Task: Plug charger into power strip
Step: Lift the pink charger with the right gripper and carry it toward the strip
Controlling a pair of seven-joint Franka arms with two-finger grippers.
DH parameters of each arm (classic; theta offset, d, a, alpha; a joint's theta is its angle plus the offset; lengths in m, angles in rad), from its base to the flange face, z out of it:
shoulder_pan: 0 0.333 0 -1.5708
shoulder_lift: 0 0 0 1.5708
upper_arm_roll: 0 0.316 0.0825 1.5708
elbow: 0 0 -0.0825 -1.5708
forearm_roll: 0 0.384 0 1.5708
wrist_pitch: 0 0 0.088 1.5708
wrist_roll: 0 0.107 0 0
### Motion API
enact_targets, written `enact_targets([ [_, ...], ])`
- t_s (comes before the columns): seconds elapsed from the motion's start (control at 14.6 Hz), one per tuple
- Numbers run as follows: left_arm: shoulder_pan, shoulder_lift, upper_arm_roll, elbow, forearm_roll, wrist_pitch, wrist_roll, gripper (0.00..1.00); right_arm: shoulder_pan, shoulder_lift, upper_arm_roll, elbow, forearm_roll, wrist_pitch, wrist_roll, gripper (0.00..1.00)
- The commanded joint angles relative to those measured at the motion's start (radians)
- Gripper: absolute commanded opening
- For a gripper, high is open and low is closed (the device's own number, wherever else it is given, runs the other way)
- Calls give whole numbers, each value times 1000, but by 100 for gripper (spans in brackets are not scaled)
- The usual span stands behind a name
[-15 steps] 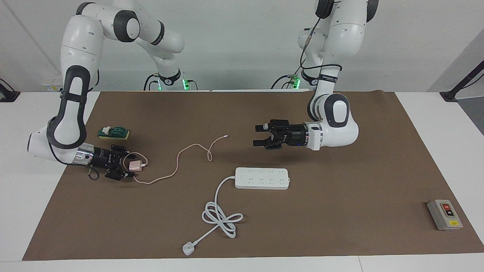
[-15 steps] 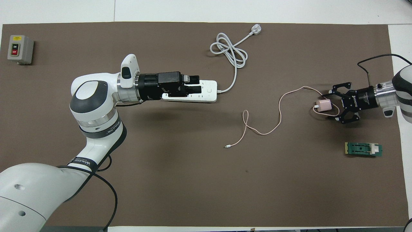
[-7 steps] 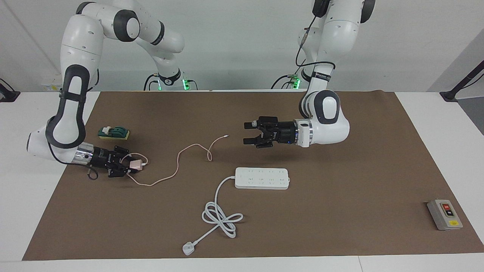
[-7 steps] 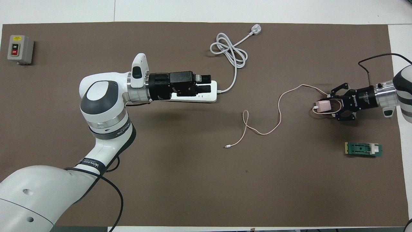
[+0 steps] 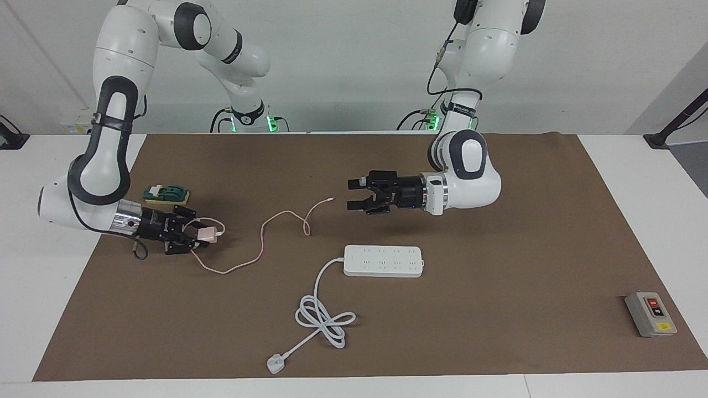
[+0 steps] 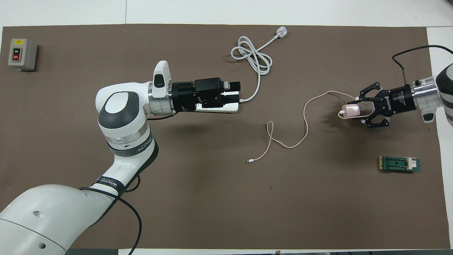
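The small white connector point(image 6: 250, 161) lies loose, so the thin pink cable point(image 6: 306, 123) will drag along, still kinked, when the robot takes the charger to the power strip.
My right gripper point(image 5: 200, 236) point(image 6: 355, 111) is shut on the pale-pink charger point(image 5: 208, 233) point(image 6: 349, 111), low over the mat at the right arm's end. The charger's thin pink cable point(image 5: 260, 243) point(image 6: 305, 120) trails across the mat to a small white connector point(image 5: 331, 199) point(image 6: 250, 161). The white power strip point(image 5: 383, 261) point(image 6: 231, 108) lies flat mid-table, sockets up. My left gripper point(image 5: 354, 194) point(image 6: 236, 92) hangs open in the air, holding nothing. From overhead it covers much of the strip; the facing view shows it well above the mat.
The strip's thick white cord point(image 5: 321, 315) point(image 6: 253, 56) loops away from the robots to a white plug point(image 5: 275, 363) point(image 6: 281, 32). A green block point(image 5: 167, 194) point(image 6: 400, 164) lies near the right gripper. A grey switch box point(image 5: 650, 314) point(image 6: 22, 54) sits at the left arm's end.
My right gripper closed on the charger and carried it a little toward the table's middle, dragging the cable's near loop. The left arm swung toward the right arm's end, still open.
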Motion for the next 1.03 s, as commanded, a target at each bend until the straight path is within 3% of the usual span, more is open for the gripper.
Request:
enact_targets([
  [0.0,-15,1,8,9,-22,21,-11,100,47,-100,4,-23,40,-30,97,0],
  [0.41,-3,-2,8,-1,-18,3,-6,100,186,-186,2,-10,159,-40,293,0],
  [0.96,-7,1,8,6,-21,16,-1,100,392,-192,4,23,188,169,472,0],
])
